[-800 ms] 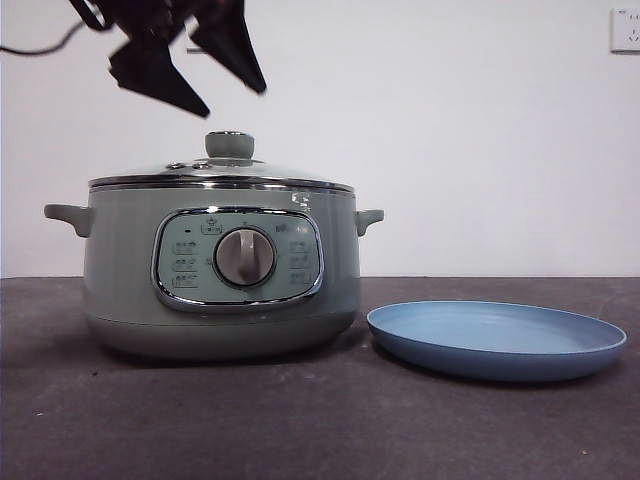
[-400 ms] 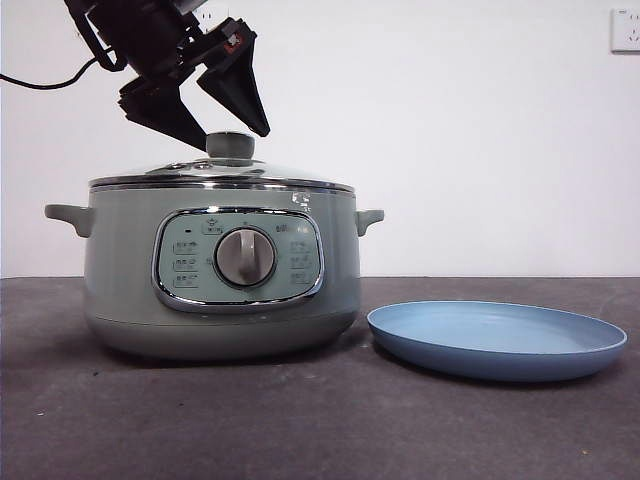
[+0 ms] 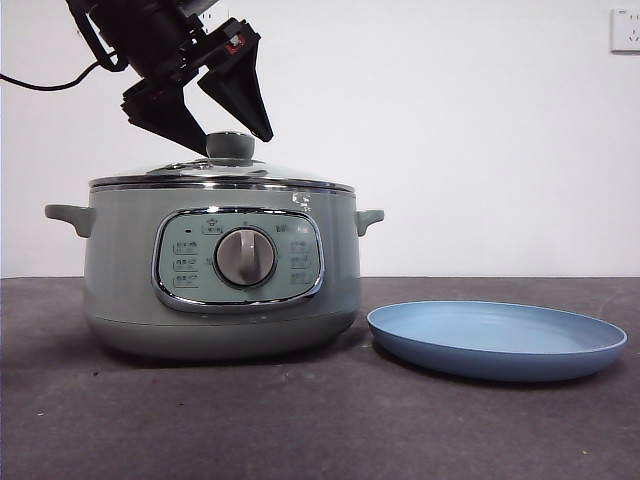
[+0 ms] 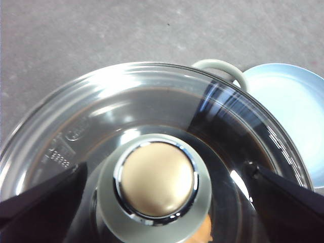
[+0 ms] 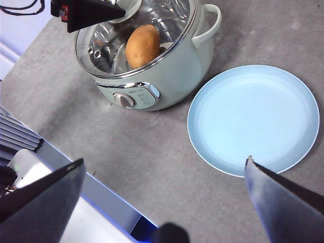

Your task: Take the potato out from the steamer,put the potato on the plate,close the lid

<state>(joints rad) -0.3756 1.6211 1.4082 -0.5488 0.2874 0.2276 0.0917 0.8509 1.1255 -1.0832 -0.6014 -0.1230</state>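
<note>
The glass lid (image 3: 285,172) will come completely free when I lift the lid's knob, because an unbroken round rim (image 3: 222,183) rests along the steamer's edge.
The sage-green steamer (image 3: 220,285) stands on the dark table with the glass lid (image 3: 220,173) on it. My left gripper (image 3: 237,145) is open, with one jaw on each side of the lid's knob (image 3: 229,146) and not gripping it. In the left wrist view the gripper (image 4: 165,169) straddles the knob (image 4: 158,179). The potato (image 5: 143,45) lies inside the steamer (image 5: 152,76) under the glass. The light-blue plate (image 3: 497,340) lies empty to the right of the steamer. My right gripper (image 5: 164,161) is open and empty, high above the table's near side.
A wall socket (image 3: 625,30) is at the top right. A black cable (image 3: 40,82) trails from the left arm. The table's near edge (image 5: 76,177) shows in the right wrist view, with the plate (image 5: 253,119) beside the steamer.
My left gripper has come down from above the lid until its open jaws flank the knob. The steamer, lid and plate have not moved.
</note>
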